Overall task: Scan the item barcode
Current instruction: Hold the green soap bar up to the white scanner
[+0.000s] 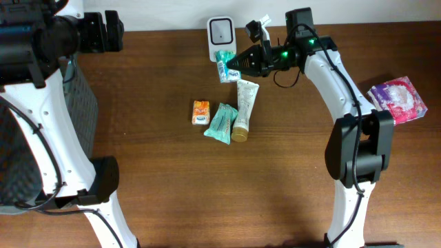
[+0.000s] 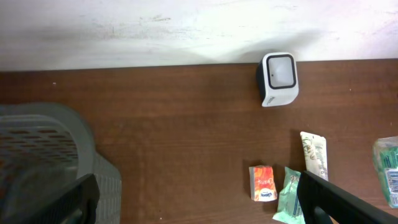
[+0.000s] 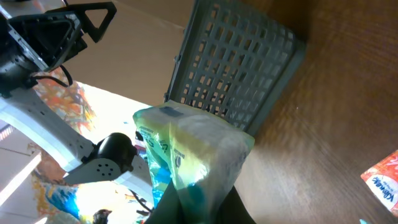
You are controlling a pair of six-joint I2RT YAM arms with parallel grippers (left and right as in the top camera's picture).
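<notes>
The barcode on the green-and-white packet (image 2: 392, 178) is pointing up, away from the barcode scanner's window. So my right gripper should turn the barcode down over the white barcode scanner (image 1: 221, 32).
The item is a green-and-white packet (image 1: 222, 67). My right gripper (image 1: 234, 65) is shut on it and holds it above the table, just below the white barcode scanner (image 1: 221, 36). In the right wrist view the packet (image 3: 186, 149) stands up from between the dark fingers (image 3: 199, 208). The left wrist view shows the scanner (image 2: 279, 78) at the wall and the held packet (image 2: 388, 168) at the right edge. My left gripper (image 2: 193, 211) is open and holds nothing, high at the far left (image 1: 110, 31).
An orange packet (image 1: 200, 112), a teal packet (image 1: 222, 123) and a white tube (image 1: 244, 107) lie mid-table. A pink packet (image 1: 397, 100) lies at the right edge. A grey slotted basket (image 2: 50, 149) stands on the left.
</notes>
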